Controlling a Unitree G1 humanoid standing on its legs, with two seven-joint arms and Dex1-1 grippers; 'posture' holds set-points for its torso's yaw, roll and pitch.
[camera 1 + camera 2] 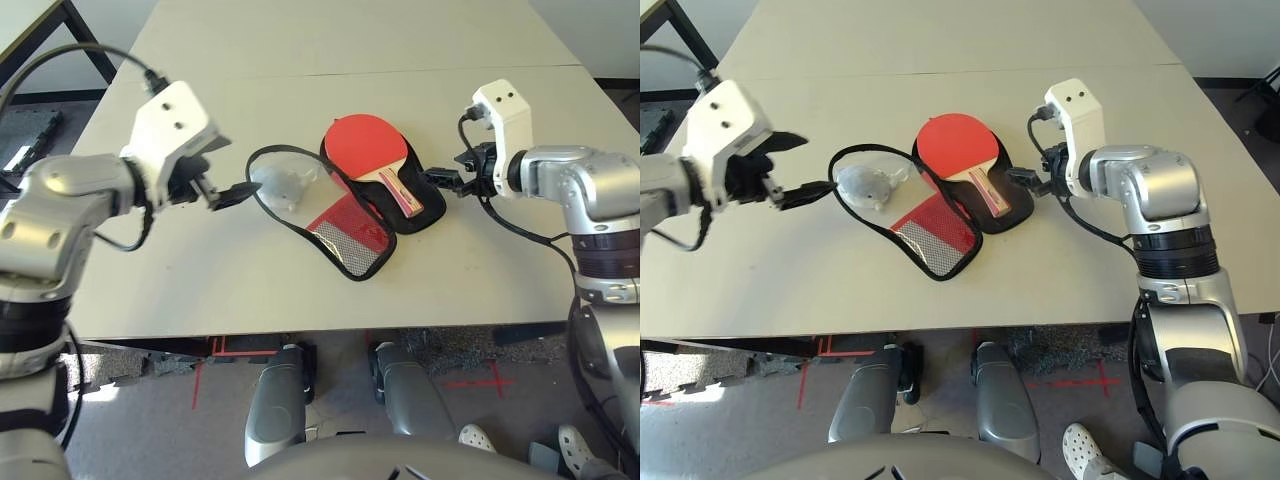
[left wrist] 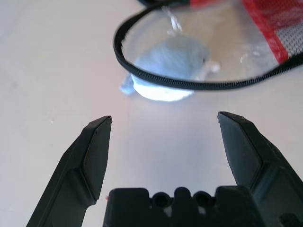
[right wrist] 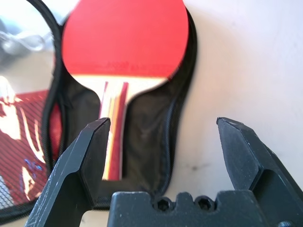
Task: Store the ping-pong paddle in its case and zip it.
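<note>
I should first take the flap's zipper edge [image 1: 270, 211] with my left gripper and fold it over the paddle, because the case's folded-out flap covers the pale wad [image 1: 284, 186] on the zipper's string.
The ping-pong paddle [image 1: 367, 146] lies red face up on the black inner half of the open case [image 1: 433, 207], with its striped handle [image 3: 113, 137] pointing toward the table's front. The case's other flap [image 1: 348, 230], red mesh with a black zipper edge [image 2: 189, 84], is folded out to the left. My right gripper [image 1: 441, 179] is open just right of the case, level with the handle, holding nothing. On the other side, my left gripper [image 1: 232, 195] is open too, a short way left of the zipper loop, its fingers [image 2: 97, 142] empty.
A pale plush animal [image 1: 284, 185] lies within the zipper loop of the flap. The beige table [image 1: 200, 290] has a seam across its far part, and its front edge is near my body. Black cables hang from both wrists.
</note>
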